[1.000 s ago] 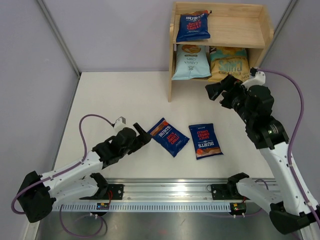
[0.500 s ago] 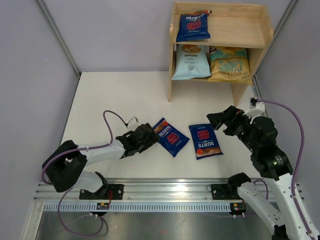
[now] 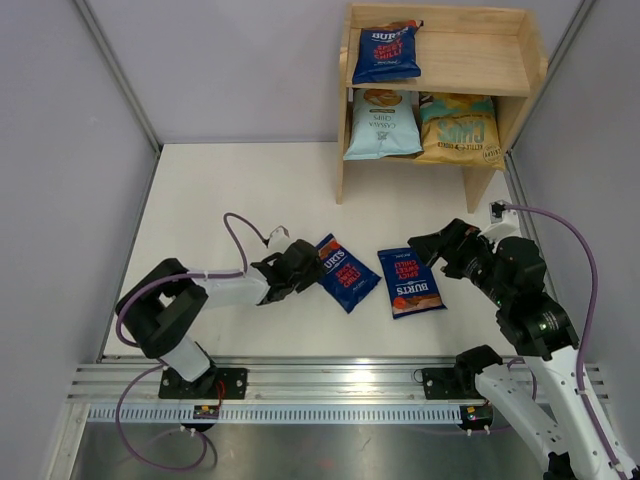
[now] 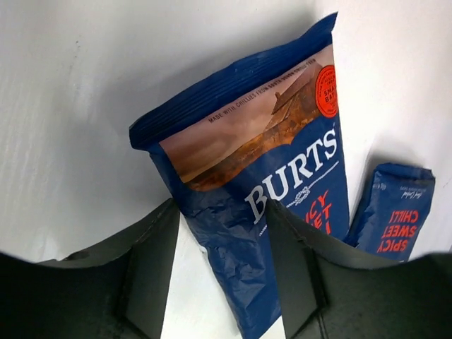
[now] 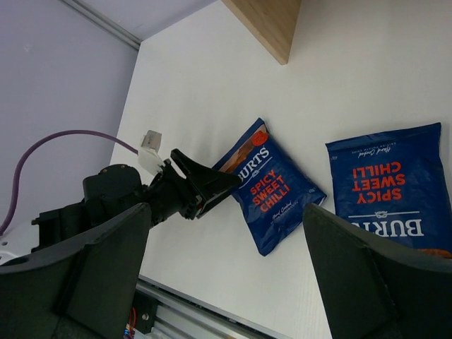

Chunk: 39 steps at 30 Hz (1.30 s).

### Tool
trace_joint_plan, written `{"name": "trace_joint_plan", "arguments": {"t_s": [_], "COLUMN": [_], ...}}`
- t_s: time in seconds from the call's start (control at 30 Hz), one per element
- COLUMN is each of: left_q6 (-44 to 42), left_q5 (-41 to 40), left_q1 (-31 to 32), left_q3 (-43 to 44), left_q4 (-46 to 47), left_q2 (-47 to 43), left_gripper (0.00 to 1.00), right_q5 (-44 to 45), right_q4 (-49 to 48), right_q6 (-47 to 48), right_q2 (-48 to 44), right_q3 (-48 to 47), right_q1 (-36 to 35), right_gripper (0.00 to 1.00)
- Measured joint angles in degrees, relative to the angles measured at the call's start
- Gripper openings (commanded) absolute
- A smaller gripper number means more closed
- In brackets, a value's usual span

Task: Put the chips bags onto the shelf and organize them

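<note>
My left gripper is far from the top level's open space (image 3: 468, 62), so it should lift its bag and my right gripper should take the bag's bottom end (image 3: 365, 293).
Two dark blue Burts chips bags lie flat on the white table. My left gripper (image 3: 308, 262) is low at the left bag (image 3: 345, 274). In the left wrist view its jaws (image 4: 222, 212) straddle this bag's (image 4: 282, 148) crumpled side edge, half closed, with a strip of table still showing beside the left finger (image 4: 152, 268). My right gripper (image 3: 425, 245) hovers wide open over the right bag (image 3: 411, 281), holding nothing (image 5: 226, 219). The wooden shelf (image 3: 470, 60) carries a third Burts bag (image 3: 385, 52) on its top tier. A light blue bag (image 3: 381, 124) and a yellow bag (image 3: 458, 128) stand below.
The shelf stands at the far right against the back wall. Its top tier has bare wood to the right of the blue bag. Grey walls close in both sides. A metal rail (image 3: 330, 395) runs along the near edge. Purple cables (image 3: 240, 225) loop off both wrists.
My left arm has reached right to the left bag, and its jaws have narrowed around the bag's edge. My right arm has dropped from in front of the shelf towards the right bag.
</note>
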<state>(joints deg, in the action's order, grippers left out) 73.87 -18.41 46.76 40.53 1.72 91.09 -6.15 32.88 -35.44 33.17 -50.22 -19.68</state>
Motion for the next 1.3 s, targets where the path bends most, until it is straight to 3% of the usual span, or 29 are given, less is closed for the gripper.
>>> {"name": "trace_joint_plan", "arguments": {"t_s": [0.23, 0.4, 0.57, 0.83, 1.3], "left_q6": [0.85, 1.01, -0.59, -2.12, -1.79], "left_q5": [0.33, 0.61, 0.72, 1.64, 6.16], "left_q1": [-1.53, -1.88, -1.88, -1.95, -1.97], "left_q3": [0.17, -3.26, -12.04, -19.45, -20.59], "left_q4": [2.36, 7.43, 14.05, 26.1, 32.96], "left_q2": [2.64, 1.49, -5.4, -15.56, -32.44], "left_gripper": [0.0, 0.0, 0.0, 0.0, 0.0], "right_q5": [-1.11, -1.92, -5.75, -13.49, -22.73], "right_q4": [-0.39, -1.33, -6.8, -24.13, -53.29], "right_q6": [-0.57, -0.63, -2.6, -10.23, -14.16], "right_q2": [-0.22, -0.26, -0.37, 1.36, 2.47], "right_q3": [0.7, 4.72, 14.64, 32.44, 42.45], "right_q1": [0.0, 0.0, 0.0, 0.0, 0.0], "right_gripper": [0.94, 0.94, 0.93, 0.9, 0.93]}}
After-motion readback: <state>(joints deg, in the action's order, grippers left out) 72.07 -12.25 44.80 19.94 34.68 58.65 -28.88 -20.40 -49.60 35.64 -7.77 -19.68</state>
